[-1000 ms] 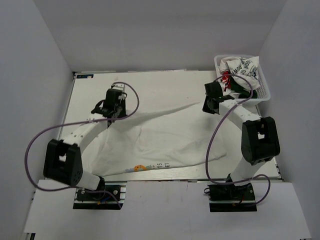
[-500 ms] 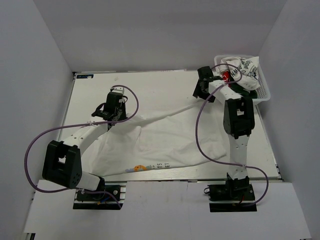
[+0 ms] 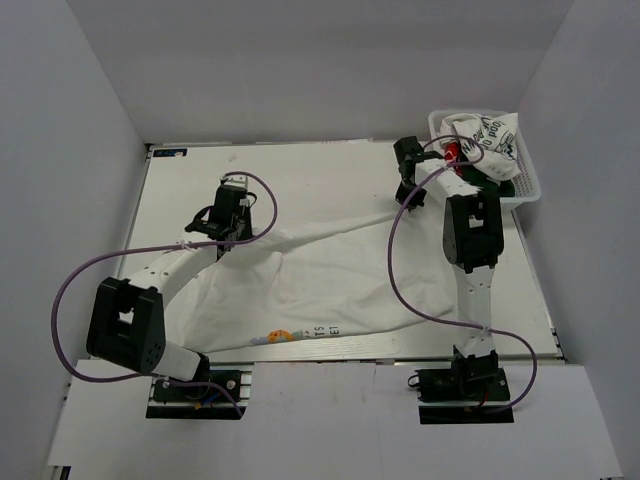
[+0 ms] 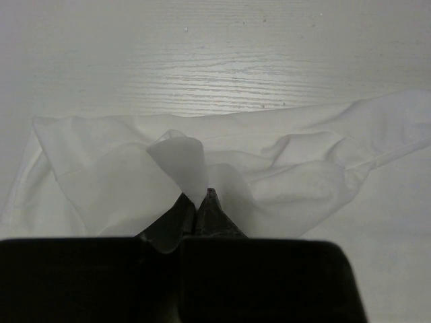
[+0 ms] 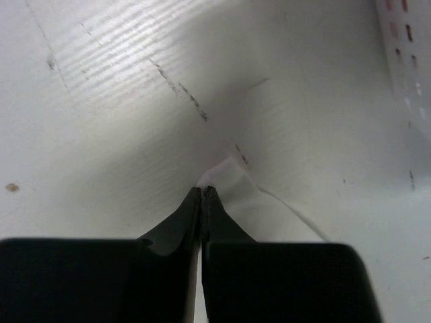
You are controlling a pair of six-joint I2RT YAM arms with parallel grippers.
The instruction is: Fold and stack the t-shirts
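The t-shirt's far edge (image 3: 335,233) is tight between both grippers. My left gripper carries on pulling it toward the printed hem (image 3: 292,335) and next lets go while the cloth is still creased.
A white t-shirt (image 3: 320,275) with a small print near its front hem lies spread across the table (image 3: 300,170). My left gripper (image 3: 222,240) is shut on a bunched corner of the t-shirt (image 4: 178,158) at the left. My right gripper (image 3: 404,198) is shut on the far right corner of the t-shirt (image 5: 232,176), stretching that edge taut between the two grippers. In the right wrist view the fingertips (image 5: 203,192) pinch a small flap of cloth just above the table.
A white basket (image 3: 530,185) at the back right holds more crumpled t-shirts (image 3: 485,135), just right of my right gripper. White walls enclose the table on the left, back and right.
My right gripper has moved toward the back of the table with the t-shirt corner, pulling the far edge taut. My left gripper has barely moved.
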